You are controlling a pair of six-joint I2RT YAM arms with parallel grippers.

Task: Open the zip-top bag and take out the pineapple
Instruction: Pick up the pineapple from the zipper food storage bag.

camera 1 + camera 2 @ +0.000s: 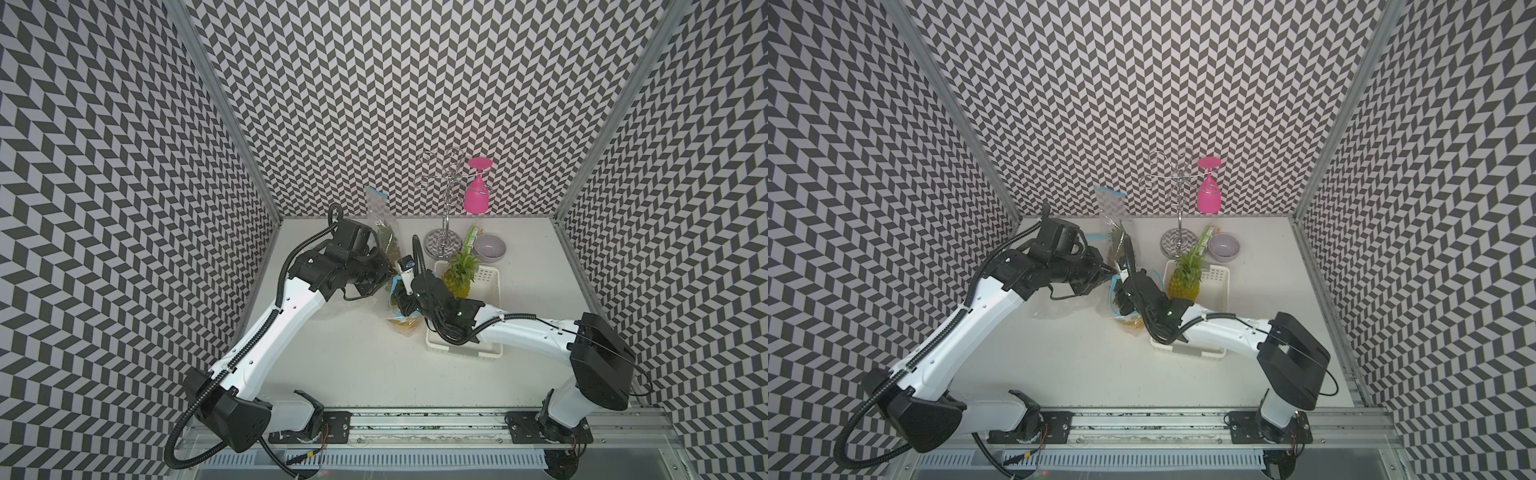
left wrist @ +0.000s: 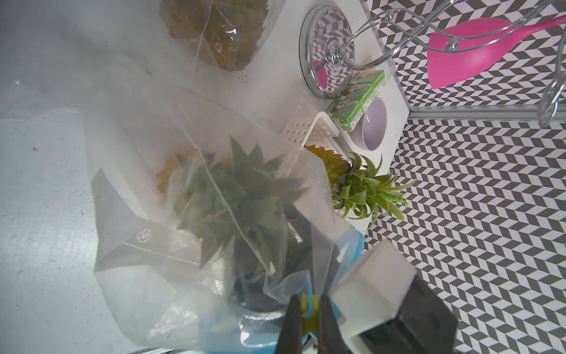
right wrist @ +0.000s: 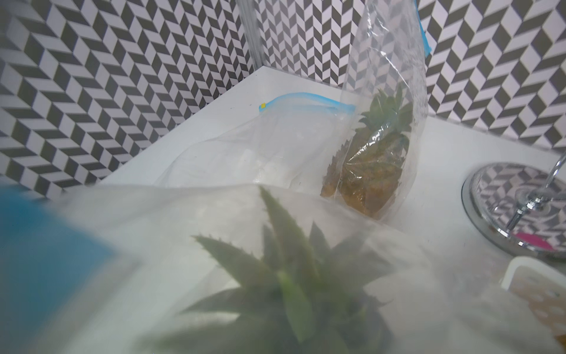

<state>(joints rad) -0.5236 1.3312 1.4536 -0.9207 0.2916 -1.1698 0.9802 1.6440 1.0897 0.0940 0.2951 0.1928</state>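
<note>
The bag's lower film (image 2: 135, 138) is free, because my left gripper holds only the yellow zip slider (image 2: 309, 305). My left gripper should take hold of that film while my right gripper pulls the pineapple's top.
The clear zip-top bag (image 1: 395, 305) (image 2: 147, 220) with a blue zip edge stands mid-table, and the pineapple (image 1: 405, 331) (image 2: 245, 190) is inside it, crown up. My left gripper (image 1: 390, 272) (image 2: 309, 306) is shut on the bag's yellow zip slider (image 2: 308, 302) at the blue rim. The right gripper (image 1: 400, 296) (image 1: 1121, 301) reaches down into the bag's mouth. Its fingers are hidden behind the film and the leaves. In the right wrist view the blurred crown (image 3: 291, 275) fills the near field, and no fingers show there.
A second bagged pineapple (image 1: 380, 226) (image 3: 376, 159) stands at the back, with a flat bag (image 3: 260, 144) beside it. Another pineapple (image 1: 459, 274) sits in the white basket (image 1: 488, 282) under my right arm. Behind the basket are a chrome rack (image 1: 444, 239) with a pink glass (image 1: 476, 195), a grey bowl (image 1: 490, 247) and green cartons (image 1: 470, 236).
</note>
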